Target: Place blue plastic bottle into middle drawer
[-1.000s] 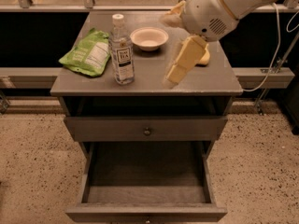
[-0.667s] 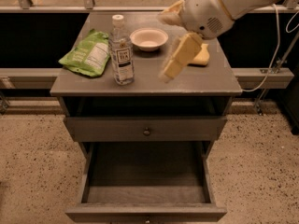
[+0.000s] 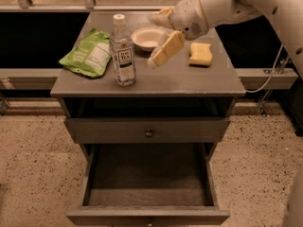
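The clear plastic bottle [image 3: 123,49] is tall and stands on a narrow base [image 3: 126,80]. So it will lean over when I let go of it in the wide, empty middle drawer.
The clear plastic bottle [image 3: 123,51], with a white cap and a paper label, stands upright on the grey cabinet top [image 3: 189,82], left of centre. My gripper [image 3: 152,40] hovers above the top just right of the bottle, with its fingers [image 3: 166,48] spread open and empty, pointing left toward the bottle without touching it. The middle drawer [image 3: 147,215] is pulled out wide open below, and its inside shows nothing in it. The drawer above it [image 3: 148,132] is closed.
A green snack bag [image 3: 87,53] lies left of the bottle. A white bowl [image 3: 144,34] sits behind the gripper. A yellow sponge [image 3: 200,54] lies at the right of the top. A dark shelf and rail run behind the cabinet.
My gripper has moved left across the cabinet top, from beside the sponge to close by the bottle. The bottle and the drawer have not moved.
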